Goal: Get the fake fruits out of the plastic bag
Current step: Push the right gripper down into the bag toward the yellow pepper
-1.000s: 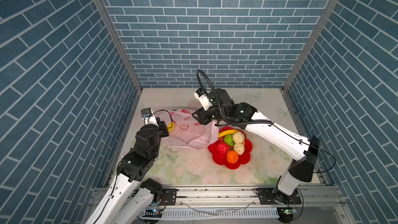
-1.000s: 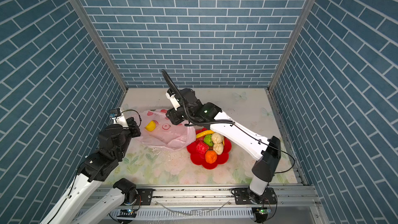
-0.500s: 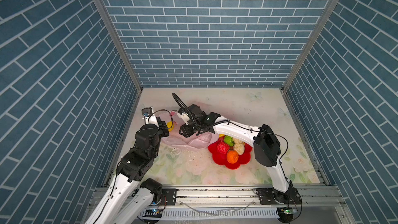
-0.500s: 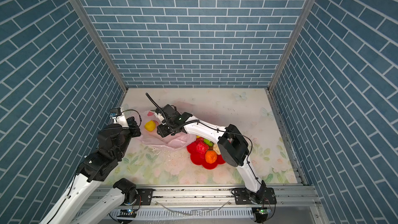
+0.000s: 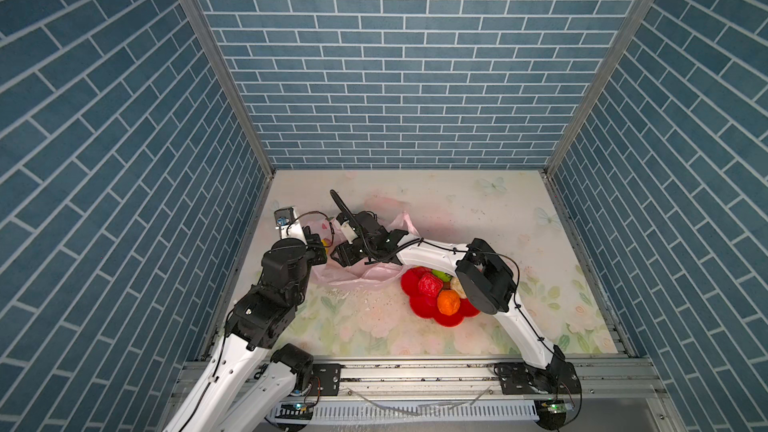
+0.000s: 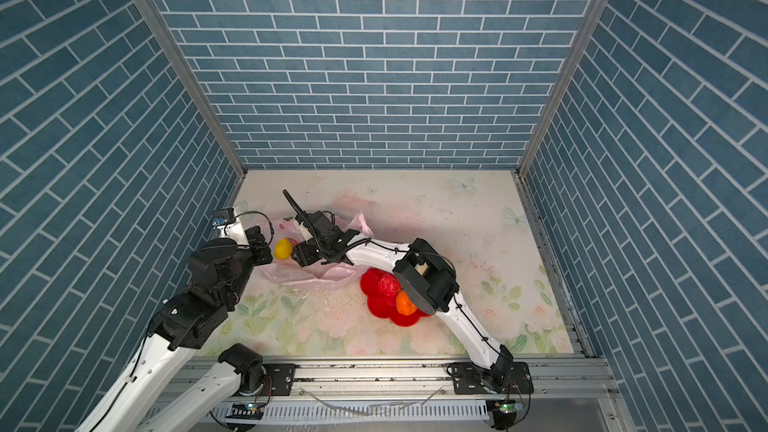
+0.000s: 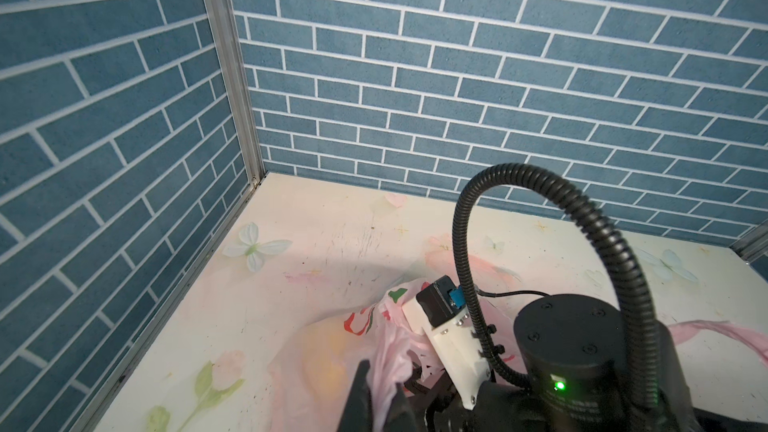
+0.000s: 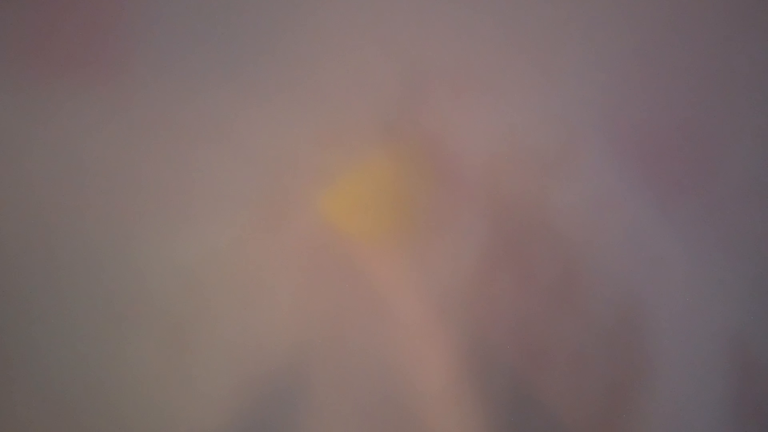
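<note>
Pink film is close around my right gripper next to the yellow fruit [image 6: 283,249], so my left gripper should first pull the bag's rim [image 7: 391,352] back toward the front and make the bag's opening wider.
The pink plastic bag [image 5: 361,277] [image 6: 307,279] lies crumpled at the left of the floor. My left gripper [image 7: 380,384] [image 6: 266,249] is shut on a fold of the bag's rim. A yellow fruit [image 6: 283,249] [image 5: 324,242] sits in the bag beside it, glowing through the film [image 7: 328,363]. My right gripper [image 5: 335,255] [image 6: 296,254] reaches low into the bag, close to that fruit. The right wrist view is fogged by pink film, with a yellow blur [image 8: 365,197] at its middle, and the jaws are hidden.
A red flower-shaped dish [image 5: 413,284] [image 6: 370,280] right of the bag holds a red fruit [image 5: 430,284], an orange one [image 5: 448,302], a green one [image 5: 440,274] and a cream one [image 5: 457,284]. My right arm's elbow [image 5: 484,280] hangs over the dish. Brick walls close three sides.
My right arm has dropped from above the bag and pushed left into it toward the yellow fruit, its elbow folding down over the dish. The left gripper has kept its hold.
</note>
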Robot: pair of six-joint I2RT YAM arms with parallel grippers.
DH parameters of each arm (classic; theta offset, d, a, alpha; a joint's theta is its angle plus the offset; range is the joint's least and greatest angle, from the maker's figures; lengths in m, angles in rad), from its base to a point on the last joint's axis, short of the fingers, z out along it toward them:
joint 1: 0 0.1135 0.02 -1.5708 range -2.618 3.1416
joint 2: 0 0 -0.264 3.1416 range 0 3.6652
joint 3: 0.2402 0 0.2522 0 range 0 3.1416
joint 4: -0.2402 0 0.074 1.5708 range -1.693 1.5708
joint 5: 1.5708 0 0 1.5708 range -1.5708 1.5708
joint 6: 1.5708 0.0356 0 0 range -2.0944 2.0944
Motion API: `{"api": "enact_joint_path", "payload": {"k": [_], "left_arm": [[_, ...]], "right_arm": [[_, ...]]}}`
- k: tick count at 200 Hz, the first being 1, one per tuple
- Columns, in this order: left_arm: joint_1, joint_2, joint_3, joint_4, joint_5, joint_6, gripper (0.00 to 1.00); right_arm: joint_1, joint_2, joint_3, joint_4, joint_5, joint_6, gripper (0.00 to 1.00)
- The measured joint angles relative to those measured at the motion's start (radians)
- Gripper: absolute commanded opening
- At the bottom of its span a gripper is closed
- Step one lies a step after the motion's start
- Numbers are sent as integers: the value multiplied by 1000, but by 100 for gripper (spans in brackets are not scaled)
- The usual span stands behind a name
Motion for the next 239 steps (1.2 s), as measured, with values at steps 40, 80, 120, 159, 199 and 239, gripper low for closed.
{"api": "enact_joint_path", "payload": {"k": [40, 80, 120, 159, 199, 239], "left_arm": [[0, 74, 93, 5, 22, 52, 8], [0, 127, 175, 27, 41, 111, 8], [0, 153, 193, 45, 63, 140, 8], [0, 151, 193, 45, 70, 141, 8], [0, 78, 142, -2, 70, 76, 8], [0, -36, 27, -114, 69, -41, 7]], "right_arm": [[-3, 1, 0, 50, 6, 8, 68], [-4, -10, -7, 74, 26, 11, 71], [-4, -54, -47, 95, 43, 15, 73], [-5, -76, -64, 102, 59, 16, 73], [-7, -82, -79, 82, 79, 14, 73], [-7, -145, -129, 21, 90, 3, 73]]}}
